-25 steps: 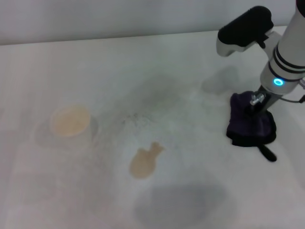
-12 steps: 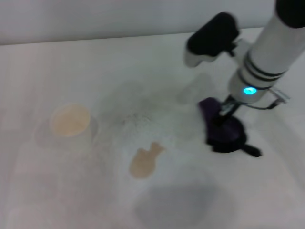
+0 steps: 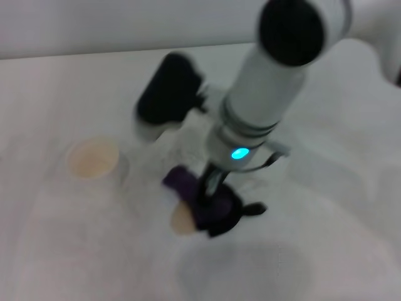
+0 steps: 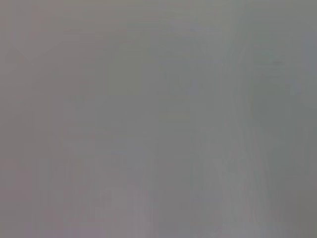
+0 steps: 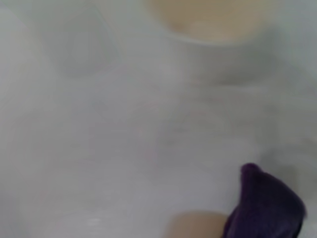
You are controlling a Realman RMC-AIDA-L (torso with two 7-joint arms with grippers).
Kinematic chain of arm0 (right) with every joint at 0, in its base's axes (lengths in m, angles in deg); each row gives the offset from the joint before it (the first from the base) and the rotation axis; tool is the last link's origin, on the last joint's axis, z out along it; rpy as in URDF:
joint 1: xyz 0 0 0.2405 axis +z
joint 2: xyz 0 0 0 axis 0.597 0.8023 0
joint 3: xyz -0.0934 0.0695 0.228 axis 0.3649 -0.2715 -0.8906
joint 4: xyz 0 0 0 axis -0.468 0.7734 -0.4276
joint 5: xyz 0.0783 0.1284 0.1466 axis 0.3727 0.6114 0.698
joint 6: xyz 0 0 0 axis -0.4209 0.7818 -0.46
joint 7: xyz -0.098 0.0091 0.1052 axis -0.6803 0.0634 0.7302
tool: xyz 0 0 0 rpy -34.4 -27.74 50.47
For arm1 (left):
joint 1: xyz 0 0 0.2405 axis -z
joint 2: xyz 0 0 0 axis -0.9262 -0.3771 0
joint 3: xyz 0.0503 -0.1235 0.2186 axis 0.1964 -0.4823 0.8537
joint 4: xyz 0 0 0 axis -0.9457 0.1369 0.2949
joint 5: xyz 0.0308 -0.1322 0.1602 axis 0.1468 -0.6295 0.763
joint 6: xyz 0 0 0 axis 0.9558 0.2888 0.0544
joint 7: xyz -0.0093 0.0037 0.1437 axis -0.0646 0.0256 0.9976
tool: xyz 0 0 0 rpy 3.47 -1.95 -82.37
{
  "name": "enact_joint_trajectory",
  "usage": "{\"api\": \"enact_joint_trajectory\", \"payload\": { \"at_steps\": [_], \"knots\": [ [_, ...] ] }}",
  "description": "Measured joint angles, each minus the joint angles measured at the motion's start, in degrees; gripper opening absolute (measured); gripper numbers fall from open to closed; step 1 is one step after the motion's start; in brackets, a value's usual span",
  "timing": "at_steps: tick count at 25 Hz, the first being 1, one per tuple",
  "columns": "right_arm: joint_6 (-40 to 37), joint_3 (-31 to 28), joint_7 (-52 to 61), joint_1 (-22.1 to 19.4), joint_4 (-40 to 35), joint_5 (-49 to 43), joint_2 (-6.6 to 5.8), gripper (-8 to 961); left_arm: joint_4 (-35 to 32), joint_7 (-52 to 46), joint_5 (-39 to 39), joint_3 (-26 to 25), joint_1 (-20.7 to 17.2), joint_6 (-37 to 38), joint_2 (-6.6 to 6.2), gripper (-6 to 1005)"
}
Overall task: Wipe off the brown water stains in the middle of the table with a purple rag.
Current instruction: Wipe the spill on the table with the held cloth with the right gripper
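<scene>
I can see part of the brown water stain past the purple rag's edge [image 3: 192, 218], so next my right gripper sweeps the rag back over that uncovered part [image 3: 182, 221].
My right gripper [image 3: 210, 191] is shut on the purple rag [image 3: 213, 204] and holds it down on the white table [image 3: 75, 251], over most of the brown water stain [image 3: 181, 219]. Only the stain's left part shows beside the rag. The rag's black loop tab [image 3: 254, 209] sticks out to the right. In the right wrist view the rag [image 5: 265, 208] lies against the stain [image 5: 195, 225]. The left gripper is not in view; the left wrist view shows only plain grey.
A white paper cup [image 3: 94, 160] with a tan inside stands on the table to the left of the stain; it also shows in the right wrist view [image 5: 213, 22]. The table's far edge meets a pale wall at the back.
My right arm has swept left and toward the front with the rag, from the table's right side onto the stain. The cup has not moved.
</scene>
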Motion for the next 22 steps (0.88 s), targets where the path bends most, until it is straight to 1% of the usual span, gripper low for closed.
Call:
{"api": "enact_joint_trajectory", "payload": {
  "at_steps": [2, 4, 6, 11, 16, 19, 22],
  "knots": [
    [-1.46, 4.92, -0.11, 3.07, 1.62, 5.01, 0.02, 82, -0.02, 0.00, 0.71, 0.01, 0.34, -0.01, 0.03, 892],
    [-2.34, 8.25, -0.71, 5.30, 2.57, 9.21, 0.02, 80, -0.25, 0.00, 0.95, 0.01, 0.48, -0.01, 0.05, 893],
    [-2.38, 9.56, -2.38, 6.12, 2.32, 11.87, 0.02, 78, -0.63, 0.00, 1.00, 0.00, 0.46, -0.11, 0.05, 893],
    [-1.16, 9.75, -8.34, 6.49, 1.80, 17.25, 0.02, 77, -0.79, 0.06, 1.04, 0.00, -0.05, -0.07, 0.14, 891],
    [-2.15, 10.68, -8.12, 6.98, 4.48, 15.87, 0.02, 77, -1.66, 0.09, 1.11, 0.00, -0.26, -0.03, 0.22, 892],
    [-2.26, 9.55, -6.27, 7.11, 5.07, 12.08, 0.02, 77, -2.07, 0.34, 1.12, 0.00, -0.62, -0.03, 0.17, 892],
    [-0.99, 6.32, -2.90, 7.06, 4.69, 4.39, 0.01, 77, -2.16, 0.51, 1.02, 0.00, -1.00, 0.00, 0.17, 891]
  ]
}}
